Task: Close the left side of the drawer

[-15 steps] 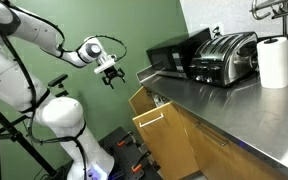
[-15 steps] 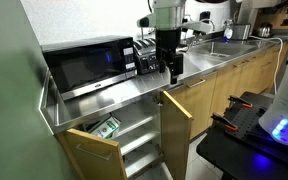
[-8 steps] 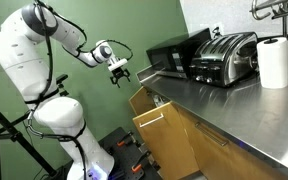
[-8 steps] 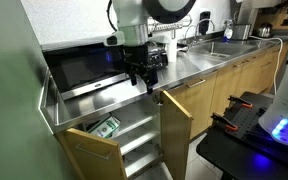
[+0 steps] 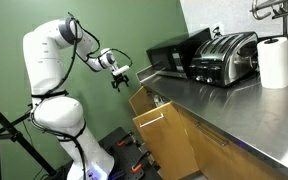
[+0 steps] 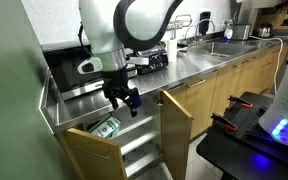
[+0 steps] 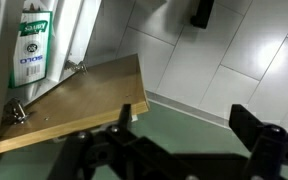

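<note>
My gripper will make the left cupboard door swing shut under the counter when it pushes it, because metal hinges show at the inner edge of the left cupboard door.
The cupboard has shelves and two hinged tan wooden doors, standing open under the left end of the steel counter. It also shows in an exterior view and in the wrist view. A green and white box lies inside it and shows in the wrist view. My gripper hangs open and empty just in front of the open cupboard. In an exterior view it is to the left of the cupboard doors. In the wrist view nothing is between the fingers.
A wooden cupboard door with a pale bar handle stands open. A black microwave, a toaster and a paper towel roll stand on the counter. A green wall is behind.
The arm has swung along the counter to its left end and come down, bringing the gripper from out in front of the counter to just in front of the open cupboard. The cupboard has not moved.
</note>
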Available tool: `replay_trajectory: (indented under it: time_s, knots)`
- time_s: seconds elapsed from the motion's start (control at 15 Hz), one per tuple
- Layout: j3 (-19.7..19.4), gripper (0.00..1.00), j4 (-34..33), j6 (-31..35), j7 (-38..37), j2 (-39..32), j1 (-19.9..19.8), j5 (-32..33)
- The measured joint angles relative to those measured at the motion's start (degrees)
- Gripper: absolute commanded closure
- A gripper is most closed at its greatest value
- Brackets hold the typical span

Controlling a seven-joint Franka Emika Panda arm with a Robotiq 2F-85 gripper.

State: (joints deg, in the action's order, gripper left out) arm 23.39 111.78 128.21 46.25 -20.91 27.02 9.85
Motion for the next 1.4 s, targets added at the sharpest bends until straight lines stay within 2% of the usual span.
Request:
replay_trajectory:
  time_s: [0.33,0.47,0.53,0.67,1.2,1.27,1.4]
  knots:
    - [0.0,0.00,-0.5,0.3,-0.5,-0.5,-0.1,0.5]
    - [0.1,0.00,-1.1,2.9,-0.5,-1.9,0.0,1.4]
    - [0.1,0.25,-1.7,4.7,-0.4,-3.0,0.2,2.0]
    - [0.1,0.34,-3.3,8.0,-0.2,-5.7,0.5,3.7]
    - [0.4,0.95,-12.7,9.5,4.7,-16.6,2.1,5.3]
    - [0.4,1.00,-13.9,9.5,5.2,-17.8,2.4,5.4]
    - [0.4,1.00,-16.1,9.2,5.4,-20.2,3.1,5.6]
